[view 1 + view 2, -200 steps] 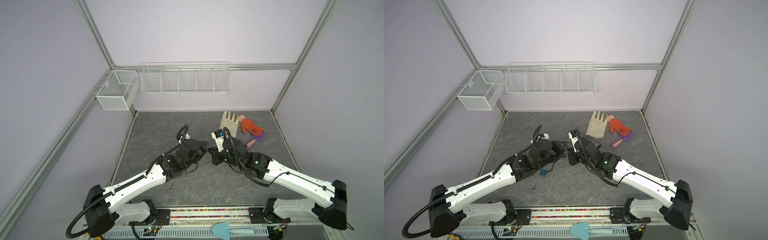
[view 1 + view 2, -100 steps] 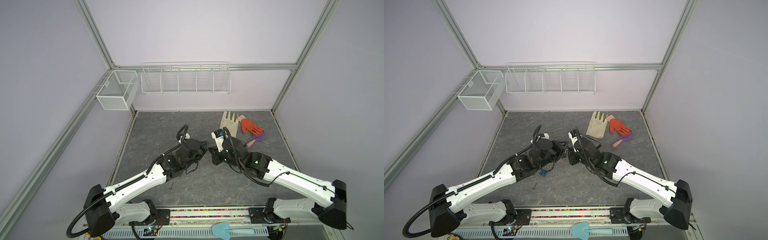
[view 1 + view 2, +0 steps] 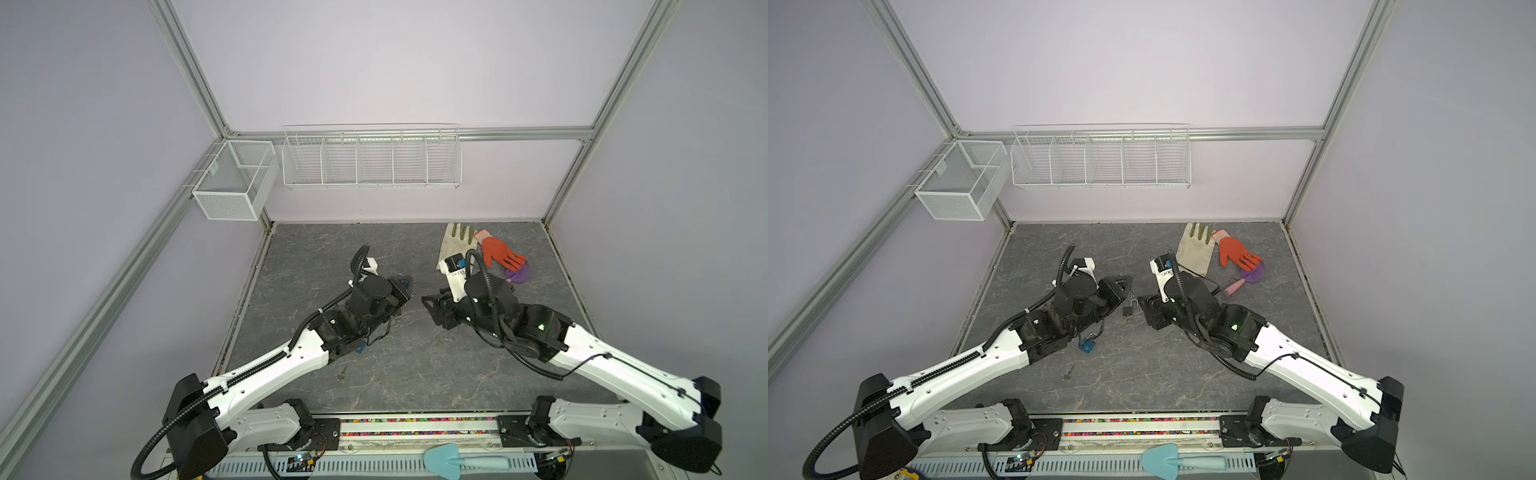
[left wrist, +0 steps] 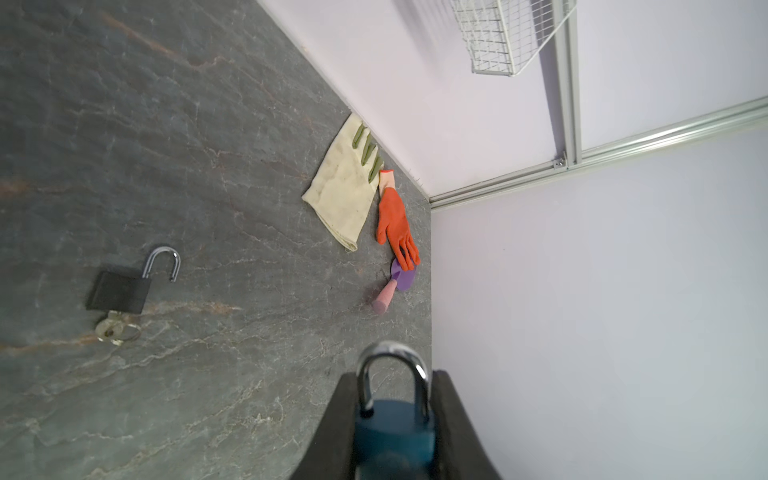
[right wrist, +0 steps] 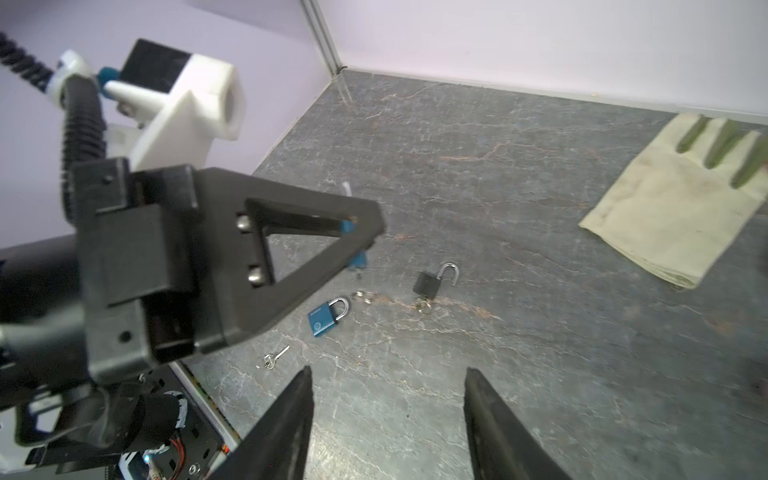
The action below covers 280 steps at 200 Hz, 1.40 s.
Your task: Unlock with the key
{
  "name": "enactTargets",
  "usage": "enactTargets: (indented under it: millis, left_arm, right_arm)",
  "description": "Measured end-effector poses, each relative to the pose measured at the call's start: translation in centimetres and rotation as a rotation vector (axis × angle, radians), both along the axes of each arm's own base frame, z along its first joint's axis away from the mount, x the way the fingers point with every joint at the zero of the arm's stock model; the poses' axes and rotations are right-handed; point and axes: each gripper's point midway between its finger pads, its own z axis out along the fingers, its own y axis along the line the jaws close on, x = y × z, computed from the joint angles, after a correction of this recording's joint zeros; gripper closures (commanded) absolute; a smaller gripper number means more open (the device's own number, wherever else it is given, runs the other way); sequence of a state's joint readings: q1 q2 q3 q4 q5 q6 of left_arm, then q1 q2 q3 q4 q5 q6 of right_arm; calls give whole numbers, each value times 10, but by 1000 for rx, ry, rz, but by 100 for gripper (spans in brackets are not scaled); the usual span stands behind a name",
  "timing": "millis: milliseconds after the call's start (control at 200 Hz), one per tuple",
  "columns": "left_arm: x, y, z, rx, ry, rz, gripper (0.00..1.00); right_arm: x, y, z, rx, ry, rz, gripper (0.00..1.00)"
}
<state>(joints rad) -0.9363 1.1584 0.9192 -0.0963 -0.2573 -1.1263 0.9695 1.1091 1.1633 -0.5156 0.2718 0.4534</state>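
Observation:
Next, my left gripper moves back and turns the blue padlock before my right gripper takes the shackle (image 4: 393,347), because both legs of the silver shackle (image 4: 365,404) meet the padlock's body.
My left gripper (image 4: 392,374) is shut on a blue padlock (image 4: 392,432) and holds it above the table, its silver shackle pointing away from the wrist. In the right wrist view the same left gripper (image 5: 359,232) shows the blue padlock (image 5: 358,259) between its tips, and a small key with a ring (image 5: 362,293) seems to hang under the lock. My right gripper (image 5: 388,370) is open and empty, a short way from the lock. In both top views the left gripper (image 3: 1125,284) and the right gripper (image 3: 1144,309) face each other mid-table.
On the table lie a black padlock (image 3: 1128,309) with its shackle open and a key in it, a second blue padlock (image 3: 1088,344) and a loose key (image 3: 1068,372). A cream glove (image 3: 1194,251), orange glove (image 3: 1235,251) and purple scoop (image 3: 1250,276) lie at the back right.
My right gripper has gone from shut to open, and a gap now shows between it and the left gripper. The left gripper still holds the blue padlock in about the same place.

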Motion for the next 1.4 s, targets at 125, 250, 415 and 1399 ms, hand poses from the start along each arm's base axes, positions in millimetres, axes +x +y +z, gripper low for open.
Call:
enactTargets:
  millis: [125,250,415,1399]
  left_arm:
    - [-6,10,16,89,-179,-52,100]
    - [-13,19,22,176,-370,-95,100]
    - [-23,17,1,316,-576,-161,100]
    - [-56,-42,0,580,-1081,-168,100]
  right_arm:
    - [5,-26,19,-6,8,-57,17]
    - [2,-39,31,-31,37,-77,9]
    - [-2,-35,36,-66,90,-49,3]
    - [24,4,2,-301,189,-175,7]
